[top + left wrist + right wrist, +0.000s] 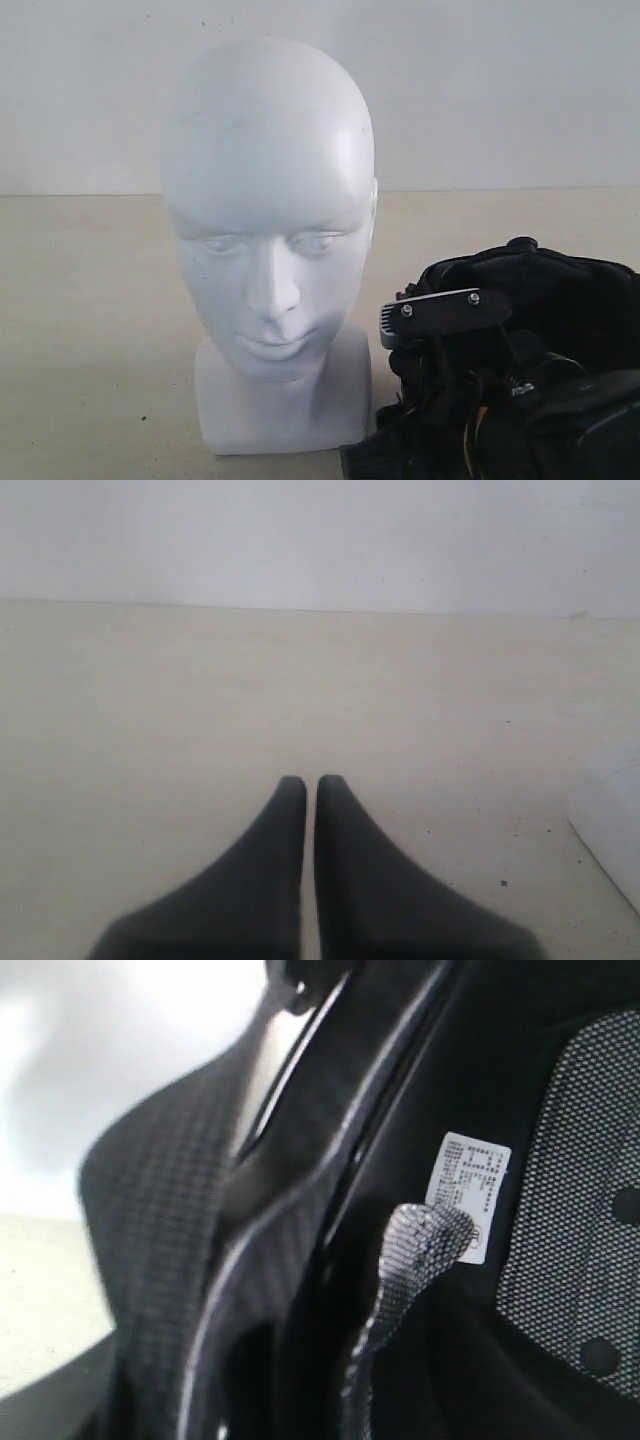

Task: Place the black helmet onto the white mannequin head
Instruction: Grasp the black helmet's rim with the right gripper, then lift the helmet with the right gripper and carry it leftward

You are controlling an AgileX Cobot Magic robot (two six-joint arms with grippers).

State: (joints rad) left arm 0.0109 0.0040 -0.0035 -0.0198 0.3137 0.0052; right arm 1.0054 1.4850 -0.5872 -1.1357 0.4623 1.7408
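Observation:
The woven strap (158, 1185) curves loosely away from the helmet's rim (345, 1130). The strap will move across the helmet's opening when I carry the black helmet.
The white mannequin head (268, 230) stands upright on its blocky base, facing the exterior camera; a corner of that base (612, 820) shows in the left wrist view. To its right, low in the exterior view, the black helmet (560, 300) has its padded lining turned toward the camera. My right gripper (445, 318) reaches into the helmet. In the right wrist view the helmet's rim (300, 1230), a woven strap (410, 1260) and the white label (468, 1192) fill the frame, and the rim runs down between the jaws. My left gripper (303, 785) hovers shut over bare table.
A beige table (90, 330) meets a plain white wall (500, 90) behind. The right arm's dark body and cables (500, 420) crowd the lower right corner next to the head's base.

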